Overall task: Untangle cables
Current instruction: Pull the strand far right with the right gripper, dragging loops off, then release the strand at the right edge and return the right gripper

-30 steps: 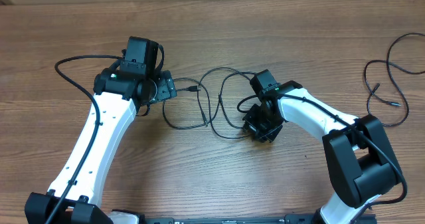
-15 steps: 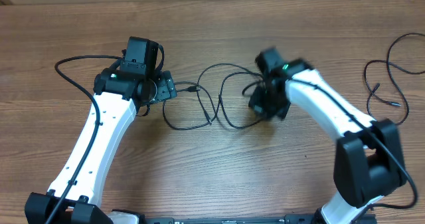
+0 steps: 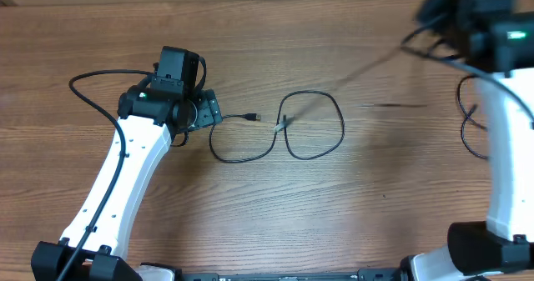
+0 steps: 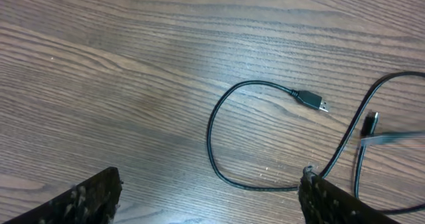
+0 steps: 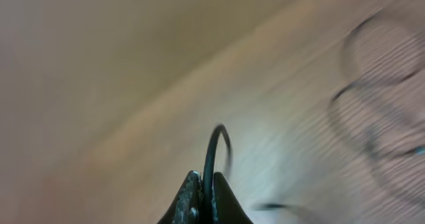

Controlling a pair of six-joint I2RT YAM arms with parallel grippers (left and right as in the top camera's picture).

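The two loops are lying flat while the strand of cable trails straight over them [image 3: 344,80]. My right gripper should keep moving the strand of cable to the other cable [image 3: 471,118] and let go there.
A thin black cable [image 3: 314,124] lies in two loops on the wooden table, with a USB plug [image 3: 253,116] near my left gripper [image 3: 209,112]. In the left wrist view the plug [image 4: 310,100] and loop [image 4: 212,137] lie ahead of the open, empty left gripper [image 4: 211,179]; its right finger is well above the cable. A second small plug [image 4: 370,122] lies at the right. My right gripper [image 3: 438,12], blurred at the far top right, is shut on a cable strand [image 5: 212,147] between its fingers [image 5: 204,182]. The trailing end of a separate, held cable hangs from it over the loops.
Another thin black cable [image 3: 460,93] lies at the table's right edge, partly hidden behind the right arm [image 3: 501,131]. The left arm's own thicker wire [image 3: 88,89] arcs out to the left.
My right arm has swung from the table's middle up to the far right with one cable in it, lifting it out of the tangle and leaving another in two loops. The left arm has not moved.
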